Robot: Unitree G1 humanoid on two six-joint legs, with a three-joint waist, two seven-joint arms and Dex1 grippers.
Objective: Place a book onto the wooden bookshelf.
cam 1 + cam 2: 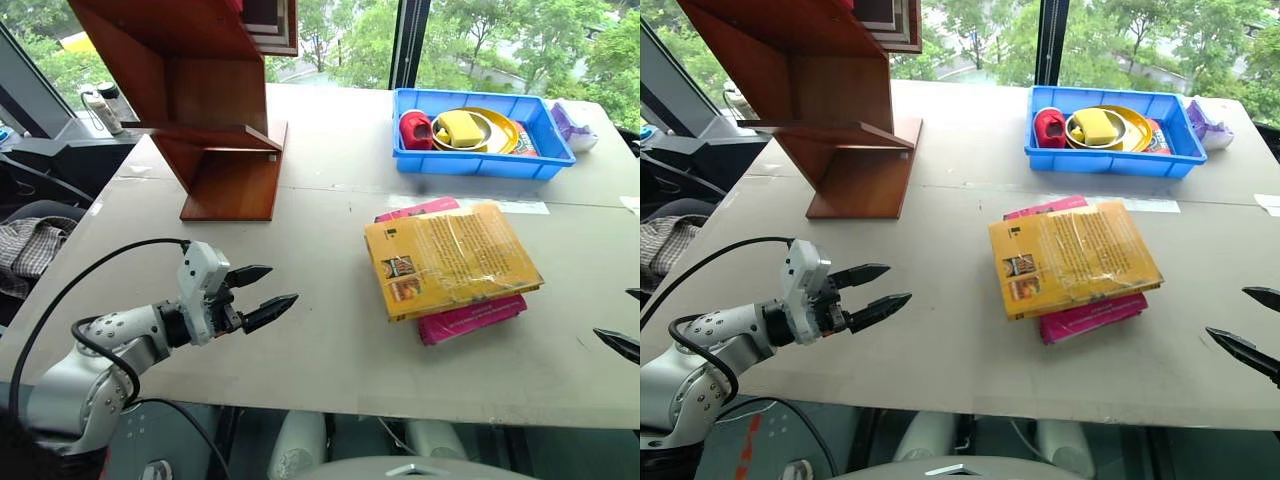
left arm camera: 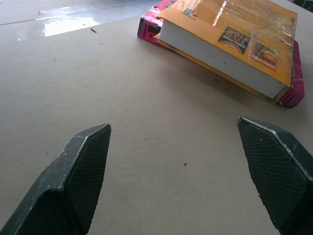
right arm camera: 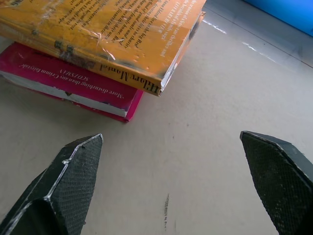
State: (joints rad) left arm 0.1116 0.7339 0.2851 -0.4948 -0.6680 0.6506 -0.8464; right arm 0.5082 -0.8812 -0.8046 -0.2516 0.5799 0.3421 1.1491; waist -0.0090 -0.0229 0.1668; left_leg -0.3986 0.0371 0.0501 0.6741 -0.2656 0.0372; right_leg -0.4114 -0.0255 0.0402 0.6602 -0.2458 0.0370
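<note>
I expect the magenta-pink book [image 1: 475, 319] to slide along underneath when I push the thick yellow-orange book, since that book lies flat [image 1: 454, 259] across it.
The thick yellow-orange book [image 1: 452, 258] lies flat on a thinner magenta-pink book [image 1: 470, 320] at the middle right of the grey table. The wooden bookshelf [image 1: 205, 100] stands at the table's far left, reddish-brown with slanted panels. My left gripper [image 1: 265, 293] hovers open over the near left of the table, pointing at the book from a good distance. The left wrist view shows the book's page edge [image 2: 215, 56] beyond the spread fingers. At the right edge my right gripper [image 1: 1255, 322] is open, close to the books' right side [image 3: 117, 44].
A blue plastic tray [image 1: 480, 162] with a yellow plate, bowl and red item sits at the back right. A crumpled bag [image 1: 575, 128] lies beside it. Windows run behind the table, and a white bottle [image 1: 103, 112] stands left of the bookshelf.
</note>
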